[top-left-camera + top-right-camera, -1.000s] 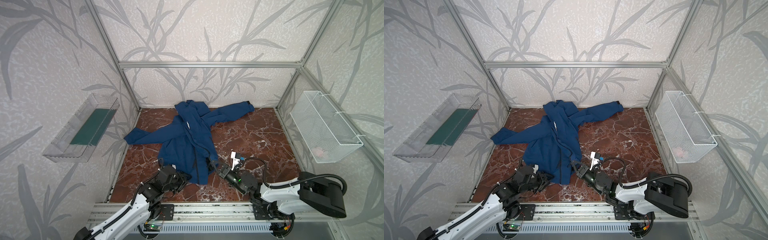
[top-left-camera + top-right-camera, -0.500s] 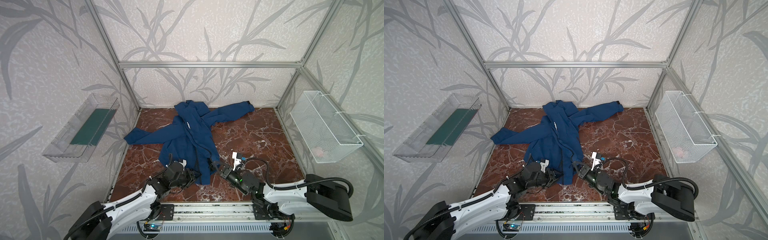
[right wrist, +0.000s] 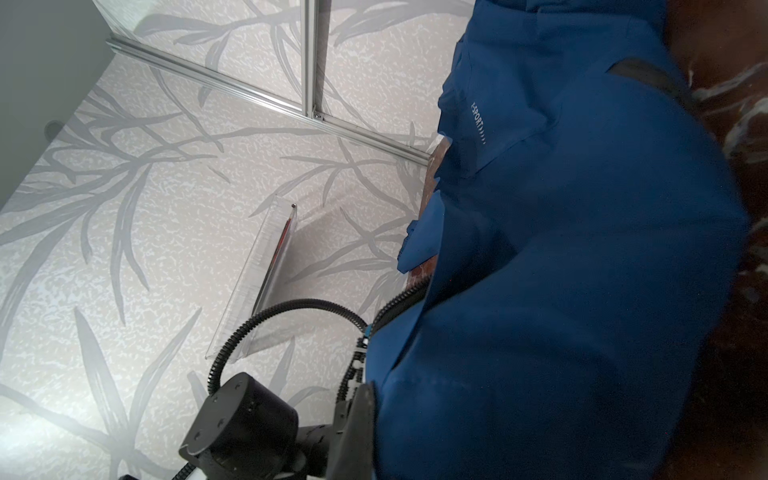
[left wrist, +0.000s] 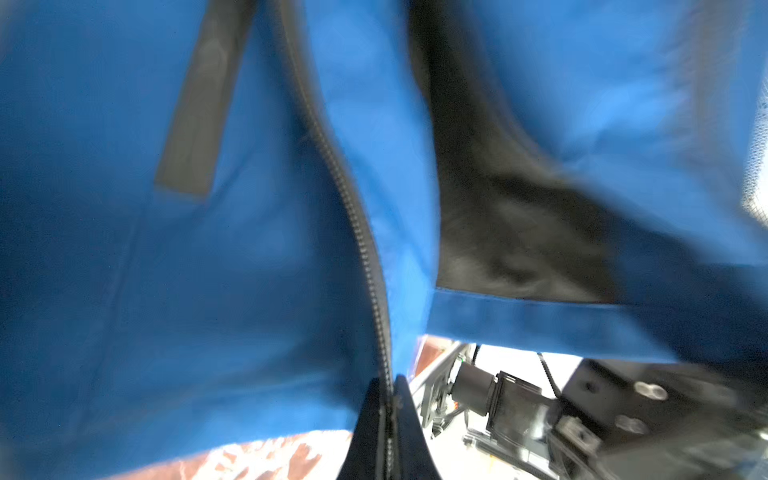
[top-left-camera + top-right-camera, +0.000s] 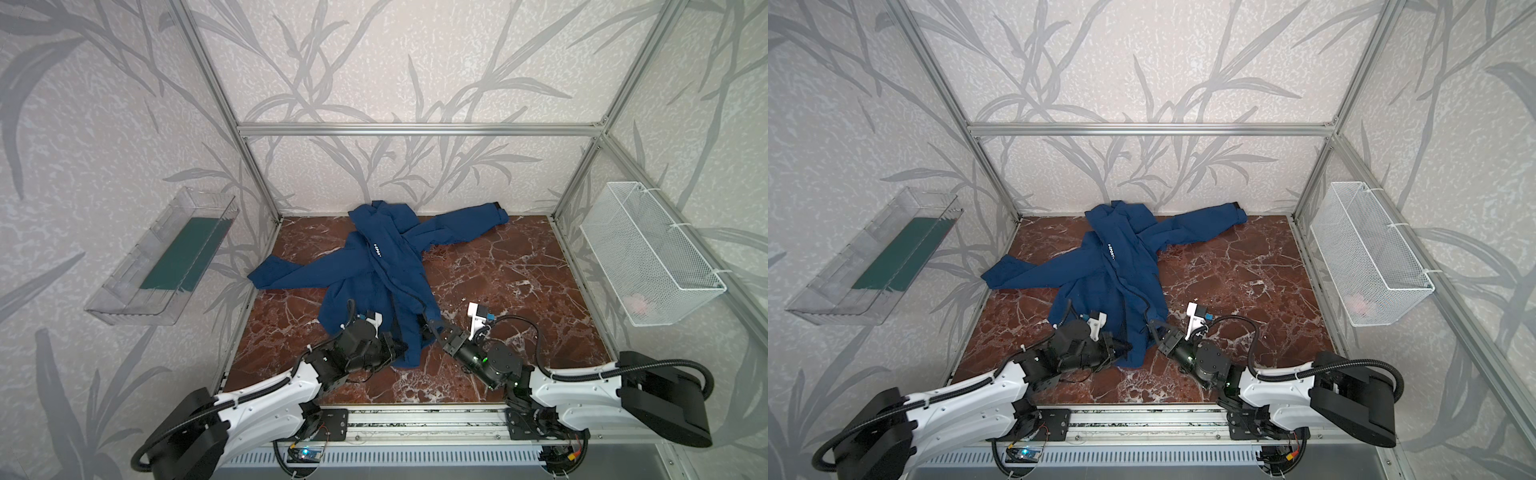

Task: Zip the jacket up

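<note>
Next, I pull the jacket's front panel clear toward the marble floor (image 5: 470, 286) with my right gripper, which is holding it, because the panel is crowding over the black lining (image 4: 512, 232) next to the jacket's zipper edge.
The navy jacket (image 5: 374, 274) (image 5: 1108, 274) lies spread on the marble floor, collar toward the back wall and sleeves out to both sides. Its front is parted at the bottom hem. My left gripper (image 5: 401, 347) (image 5: 1121, 345) is at the hem and shut on the zipper edge. In the left wrist view the zipper teeth (image 4: 361, 232) run down into the closed left gripper (image 4: 388, 415), with black lining (image 4: 498, 232) beside them. My right gripper (image 5: 434, 328) (image 5: 1152, 328) is shut on the other front panel's lower edge. In the right wrist view, jacket fabric (image 3: 561, 291) covers all but one finger (image 3: 357, 424).
A clear plastic bin (image 5: 166, 257) hangs on the left wall and a white wire basket (image 5: 644, 253) on the right wall. Aluminium frame posts stand at the floor's back corners. Bare marble floor (image 5: 498, 270) stretches right of the jacket.
My left gripper has moved forward and right to the jacket's hem and closed on the zipper edge. The right gripper stayed shut on its panel, hardly moving.
</note>
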You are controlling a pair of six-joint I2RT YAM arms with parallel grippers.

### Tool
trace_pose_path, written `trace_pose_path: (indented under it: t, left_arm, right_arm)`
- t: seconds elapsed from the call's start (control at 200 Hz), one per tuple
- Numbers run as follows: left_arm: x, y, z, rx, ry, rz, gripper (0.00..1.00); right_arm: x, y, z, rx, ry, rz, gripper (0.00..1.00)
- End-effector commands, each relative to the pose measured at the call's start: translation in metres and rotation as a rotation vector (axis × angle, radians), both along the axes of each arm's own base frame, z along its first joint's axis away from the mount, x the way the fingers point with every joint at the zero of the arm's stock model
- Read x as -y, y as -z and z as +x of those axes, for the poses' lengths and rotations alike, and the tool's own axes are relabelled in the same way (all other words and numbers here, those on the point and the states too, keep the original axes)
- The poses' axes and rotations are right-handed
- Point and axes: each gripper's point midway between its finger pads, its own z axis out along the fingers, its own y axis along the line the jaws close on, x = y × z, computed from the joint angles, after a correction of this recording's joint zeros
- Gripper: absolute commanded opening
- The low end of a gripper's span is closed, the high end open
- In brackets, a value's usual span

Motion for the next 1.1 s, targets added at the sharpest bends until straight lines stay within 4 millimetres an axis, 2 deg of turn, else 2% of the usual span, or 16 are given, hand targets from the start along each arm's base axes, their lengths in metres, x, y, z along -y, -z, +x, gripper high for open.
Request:
trace_pose_path:
  t: [0.0,0.07,0.13,0.235,0.32,0.38,0.42,0.455,0.505,0.58,0.68,0.73,0.815,0.905,1.0,1.095]
  left_arm:
    - [-0.072,-0.036,0.021,0.152,-0.104,0.341,0.00]
    - [-0.117,-0.058,0.025,0.169,-0.140,0.499,0.00]
    - [-0.148,-0.074,0.029,0.168,-0.153,0.623,0.00]
    - [-0.182,-0.099,0.043,0.146,-0.117,0.828,0.00]
    - [-0.219,-0.136,0.060,0.148,-0.130,1.081,0.00]
    - [-0.227,-0.159,0.072,0.173,-0.117,1.166,0.00]
    - [-0.217,-0.167,0.080,0.194,-0.073,1.140,0.00]
    - [-0.198,-0.167,0.085,0.211,-0.014,1.077,0.00]
    - [-0.165,-0.157,0.087,0.230,0.103,1.032,0.00]
    - [-0.128,-0.128,0.078,0.239,0.277,1.121,0.00]
    - [-0.086,-0.081,0.052,0.202,0.519,1.173,0.00]
    - [-0.065,-0.057,0.033,0.159,0.624,1.124,0.00]
    - [-0.036,-0.032,0.004,0.128,0.734,1.037,0.00]
    - [0.000,-0.020,-0.029,0.117,0.846,0.870,0.40]
    - [0.034,-0.030,-0.058,0.149,0.934,0.688,0.52]
    - [0.045,-0.050,-0.066,0.191,0.937,0.577,0.59]
  right_arm:
    - [0.028,-0.010,0.008,0.024,0.097,0.014,0.02]
    - [0.047,-0.017,0.011,0.034,0.145,0.017,0.02]
    - [0.065,-0.025,0.012,0.049,0.187,0.018,0.02]
    - [0.103,-0.036,0.010,0.069,0.269,0.007,0.02]
    - [0.135,-0.041,0.003,0.076,0.331,0.019,0.02]
    - [0.154,-0.040,-0.001,0.077,0.367,0.017,0.02]
    - [0.160,-0.035,-0.004,0.070,0.368,0.009,0.02]
    - [0.156,-0.033,-0.005,0.065,0.349,-0.001,0.02]
    - [0.147,-0.026,-0.005,0.030,0.310,-0.028,0.01]
    - [0.133,-0.018,-0.002,0.002,0.278,-0.066,0.02]
    - [0.120,-0.023,0.006,0.002,0.271,-0.123,0.02]
    - [0.113,-0.028,0.010,0.006,0.266,-0.155,0.02]
    - [0.105,-0.028,0.017,-0.011,0.258,-0.194,0.01]
    - [0.101,-0.024,0.023,-0.025,0.252,-0.206,0.01]
    - [0.102,-0.022,0.028,-0.039,0.252,-0.214,0.01]
    - [0.103,-0.021,0.032,-0.049,0.241,-0.221,0.02]
